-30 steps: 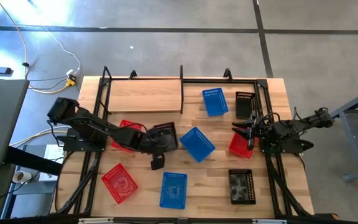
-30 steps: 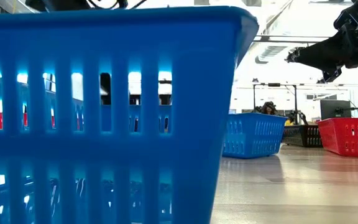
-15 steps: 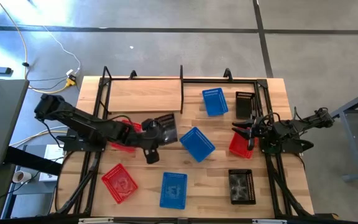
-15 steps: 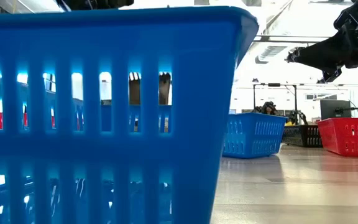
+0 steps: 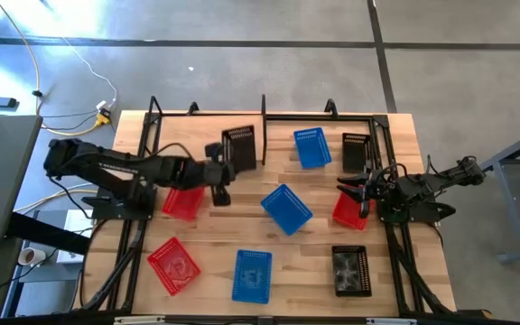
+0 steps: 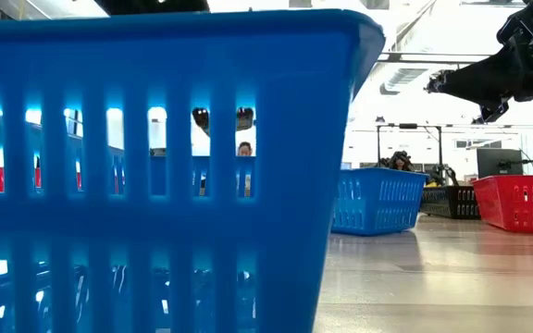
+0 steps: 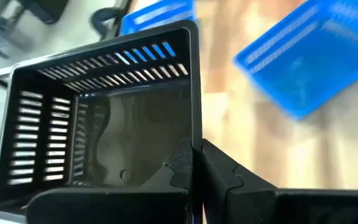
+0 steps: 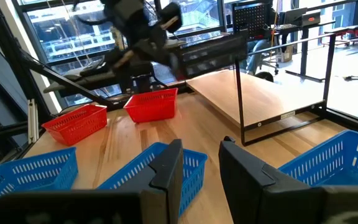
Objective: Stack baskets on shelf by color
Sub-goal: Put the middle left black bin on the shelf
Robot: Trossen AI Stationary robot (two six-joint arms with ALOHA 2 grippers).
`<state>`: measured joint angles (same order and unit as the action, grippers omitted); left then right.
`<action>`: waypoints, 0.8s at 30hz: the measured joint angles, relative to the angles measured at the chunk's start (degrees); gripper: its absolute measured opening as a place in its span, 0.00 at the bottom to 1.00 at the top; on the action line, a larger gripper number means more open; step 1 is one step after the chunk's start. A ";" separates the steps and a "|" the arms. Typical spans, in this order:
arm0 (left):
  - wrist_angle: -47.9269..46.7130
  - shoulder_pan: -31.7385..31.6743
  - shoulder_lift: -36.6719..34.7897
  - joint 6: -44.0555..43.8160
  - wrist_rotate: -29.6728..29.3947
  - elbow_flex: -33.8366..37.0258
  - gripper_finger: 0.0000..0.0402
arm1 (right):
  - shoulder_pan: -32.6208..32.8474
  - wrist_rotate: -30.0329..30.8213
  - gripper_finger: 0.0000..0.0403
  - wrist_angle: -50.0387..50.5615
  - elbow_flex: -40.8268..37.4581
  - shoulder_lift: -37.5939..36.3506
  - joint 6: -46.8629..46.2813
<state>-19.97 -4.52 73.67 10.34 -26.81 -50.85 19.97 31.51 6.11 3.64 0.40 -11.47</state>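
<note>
The black basket's long side (image 5: 254, 149) is in line with the shelf's divider, so the robot's left gripper goes on moving the basket gently over the shelf (image 5: 244, 121) until the basket's base rests there.
My left gripper (image 5: 227, 168) is shut on a black basket (image 5: 240, 148) and carries it in the air by the shelf (image 5: 201, 140), just left of its upright divider (image 5: 264, 135). In the left wrist view the black basket (image 7: 104, 130) fills the left half of the picture. My right gripper (image 5: 357, 191) is open and hovers over a red basket (image 5: 347, 211) near the table's right edge. The other baskets rest on their bases on the table: blue (image 5: 311, 147), black (image 5: 355, 152), blue (image 5: 286, 208), red (image 5: 183, 201), red (image 5: 171, 264), blue (image 5: 252, 275), black (image 5: 351, 269). My left gripper holds the black basket by one side wall at its rim (image 7: 195, 134). One finger (image 7: 180, 167) is inside the basket and the other finger (image 7: 221, 169) is outside. The basket is lifted clear of the table and tipped, with its open side facing the wrist.
The shelf's black tube frame (image 5: 154, 116) runs along the far edge and both sides of the table. In the low view a blue basket (image 6: 155, 166) stands right before the camera and hides the left half. Bare wood lies between the middle baskets.
My left gripper has risen from the table's middle and moved toward the far edge, carrying the black basket. The basket has been lifted clear from beside the red basket, tipped, and brought to the shelf's divider. My right arm has kept still.
</note>
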 joint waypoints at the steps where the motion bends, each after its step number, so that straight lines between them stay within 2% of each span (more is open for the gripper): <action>1: 0.02 -1.37 0.00 1.89 0.35 0.00 0.00 | 0.01 0.01 0.23 0.01 0.00 0.00 -0.02; 6: 0.01 -8.04 0.00 10.72 3.88 0.00 0.00 | 0.02 0.00 0.23 0.02 0.00 0.00 -0.02; 12: 0.04 -14.10 1.43 15.11 7.24 -0.02 0.01 | 0.02 0.02 0.23 0.00 0.00 0.00 -0.02; 17: 0.11 -16.75 4.20 14.62 12.54 -0.04 0.01 | 0.01 0.01 0.23 0.01 0.02 0.00 -0.02; 24: 2.69 -17.28 8.52 17.32 11.36 -0.04 0.01 | 0.02 0.02 0.23 0.00 0.02 0.00 -0.02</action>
<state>-17.28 -21.80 82.19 27.66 -15.45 -50.89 19.99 31.53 6.11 3.66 0.40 -11.49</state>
